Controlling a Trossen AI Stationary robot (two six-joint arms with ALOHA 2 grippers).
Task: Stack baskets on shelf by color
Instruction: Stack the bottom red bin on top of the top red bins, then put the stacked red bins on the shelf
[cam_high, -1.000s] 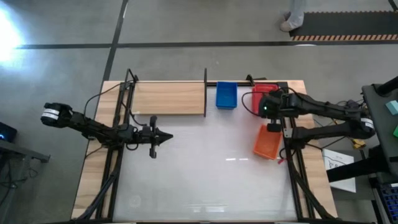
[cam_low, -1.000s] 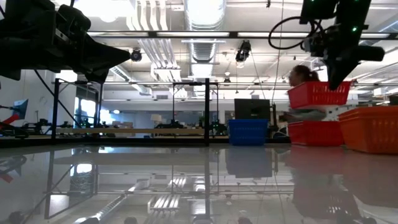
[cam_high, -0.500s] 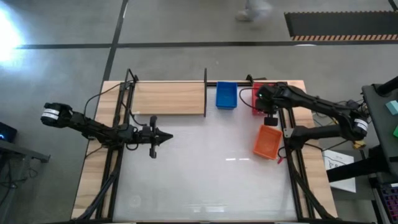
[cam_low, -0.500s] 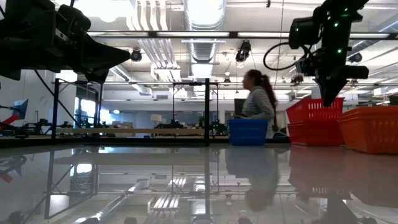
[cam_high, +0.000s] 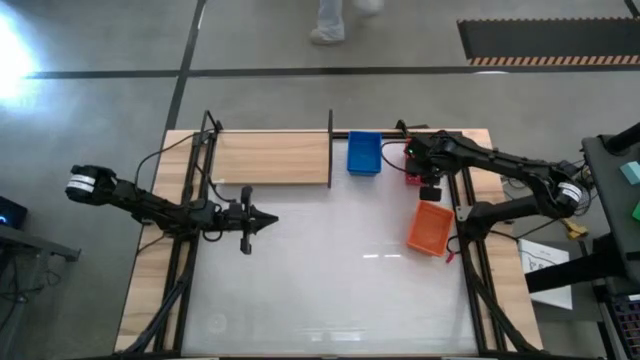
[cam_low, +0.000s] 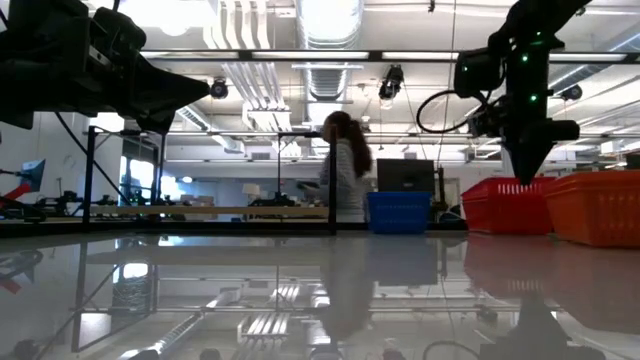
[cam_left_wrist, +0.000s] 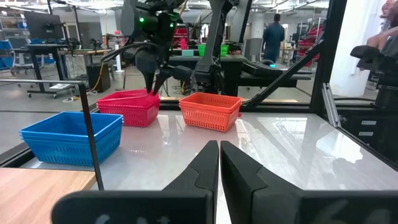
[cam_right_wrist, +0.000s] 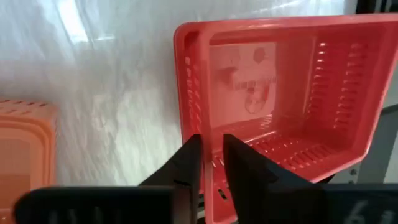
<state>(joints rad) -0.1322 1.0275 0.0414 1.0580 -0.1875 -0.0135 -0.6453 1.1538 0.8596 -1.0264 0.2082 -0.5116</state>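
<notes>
The fingers of the robot's right gripper are on both sides of only the upper red basket's rim (cam_right_wrist: 206, 102), so the robot should lower that gripper, open it wider and take both red baskets' rims (cam_right_wrist: 191, 121) together.
A red basket (cam_right_wrist: 292, 93) stands at the table's far right (cam_high: 411, 168), set into a second red basket beneath it (cam_left_wrist: 127, 106). My right gripper (cam_right_wrist: 212, 158) points down at its near wall, slightly open, one finger inside that wall and one outside (cam_low: 524, 178). A blue basket (cam_high: 364, 153) rests to its left beside the shelf (cam_high: 272, 158). An orange basket (cam_high: 430, 228) sits nearer on the table. My left gripper (cam_high: 270, 221) waits shut and level at mid-left (cam_left_wrist: 219, 146). My right gripper comes from above with its fingers (cam_right_wrist: 189, 168) on either side of the red basket's near wall (cam_right_wrist: 194, 118). A narrow gap shows between them, and I cannot tell whether they touch the wall. The basket rests in the red one below it.
The shelf's dark upright post (cam_high: 330, 150) stands between the board and the blue basket. Black frame rails (cam_high: 190, 200) run along both table sides. A person (cam_low: 340, 165) walks past beyond the far edge. The white tabletop (cam_high: 330, 270) spreads toward the near edge.
My right gripper has come down and a little toward the table's left with the red basket, which hung clear above the other red basket and now sits in it. Behind the table a person has walked from right to left.
</notes>
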